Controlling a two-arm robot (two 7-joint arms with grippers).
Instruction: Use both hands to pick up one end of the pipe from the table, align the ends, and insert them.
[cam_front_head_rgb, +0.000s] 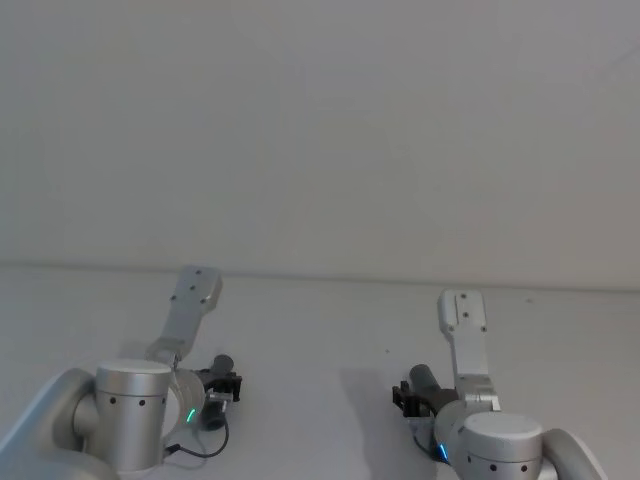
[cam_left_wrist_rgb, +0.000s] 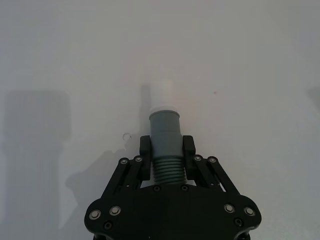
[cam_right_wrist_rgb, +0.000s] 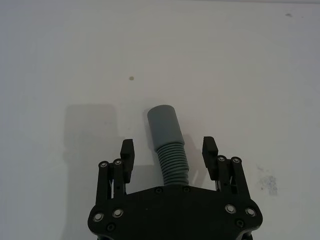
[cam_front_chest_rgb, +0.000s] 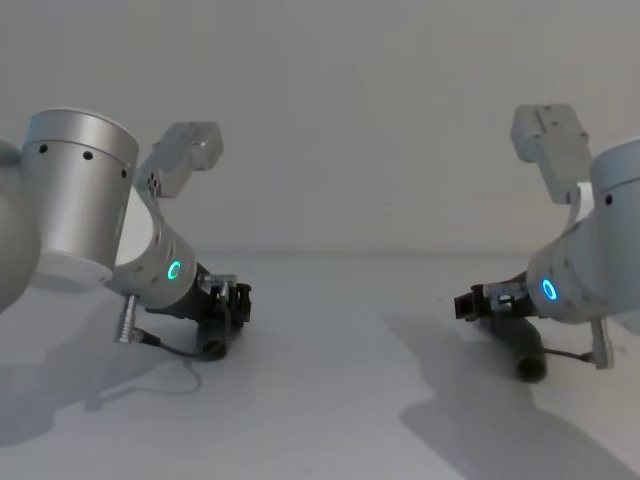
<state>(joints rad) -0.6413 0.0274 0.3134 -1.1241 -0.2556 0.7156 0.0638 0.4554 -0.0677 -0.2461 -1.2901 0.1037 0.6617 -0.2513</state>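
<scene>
My left gripper will find the ribbed pipe piece (cam_right_wrist_rgb: 173, 163) bends when I lift it, because the ribbed part between its smooth grey ends (cam_right_wrist_rgb: 165, 126) is flexible.
My left gripper (cam_left_wrist_rgb: 166, 150) is shut on one ribbed grey pipe piece (cam_left_wrist_rgb: 165, 127), gripping its ribbed part. The white plug tip (cam_left_wrist_rgb: 163, 95) sticks out past the fingers, low over the white table (cam_left_wrist_rgb: 250, 75). My right gripper (cam_right_wrist_rgb: 168, 149) is open around the other ribbed pipe piece (cam_right_wrist_rgb: 167, 135), which lies on the table. Both fingers (cam_right_wrist_rgb: 210, 147) stand clear of it, and its smooth grey socket end (cam_right_wrist_rgb: 164, 120) points away from the palm. In the head view the left gripper (cam_front_head_rgb: 224, 385) is at the near left and the right gripper (cam_front_head_rgb: 404, 396) at the near right, well apart.
The table (cam_front_head_rgb: 320, 330) stretches wide and bare between and beyond the two arms, up to a plain grey wall (cam_front_head_rgb: 320, 120) behind its far edge. A thin cable (cam_front_chest_rgb: 165, 350) loops above the surface by the left wrist.
</scene>
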